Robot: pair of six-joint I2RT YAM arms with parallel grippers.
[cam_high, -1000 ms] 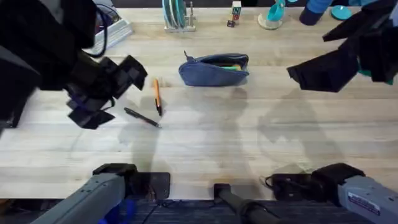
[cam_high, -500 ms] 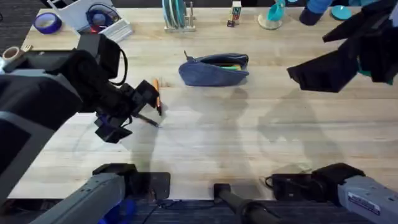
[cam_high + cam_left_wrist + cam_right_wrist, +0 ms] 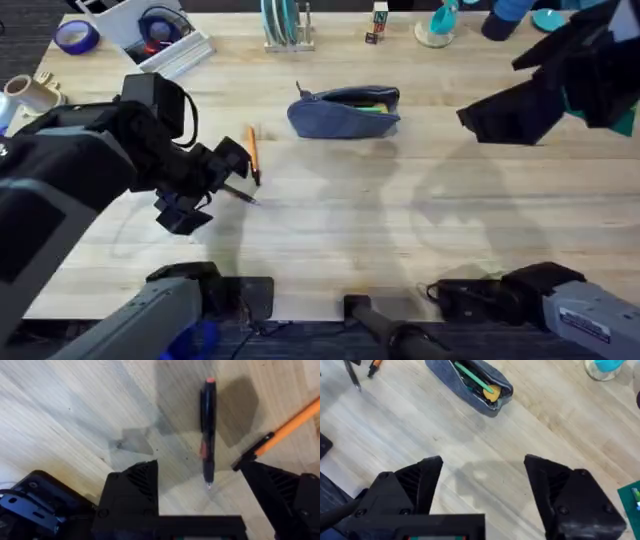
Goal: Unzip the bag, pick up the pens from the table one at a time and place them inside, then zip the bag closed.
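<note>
My gripper will make the blue-grey bag open wider when it puts the black pen inside, because the unzipped edges lie loose and close together.
The blue-grey bag lies at the back middle of the table with its zipper open; a green pen and something yellow show inside the bag. An orange pen lies left of it, and a thin black pen lies just in front of that one. My left gripper hangs open low over the black pen, one finger on each side of its tip end; the orange pen runs past one finger. My right gripper is open and empty, raised right of the bag.
A white tray with tape rolls stands at the back left. A dish rack, a small box and teal and blue items line the back edge.
My left arm has come down and to the right, bringing its open gripper over the black pen. The right arm has barely shifted. The pens and bag have stayed put.
</note>
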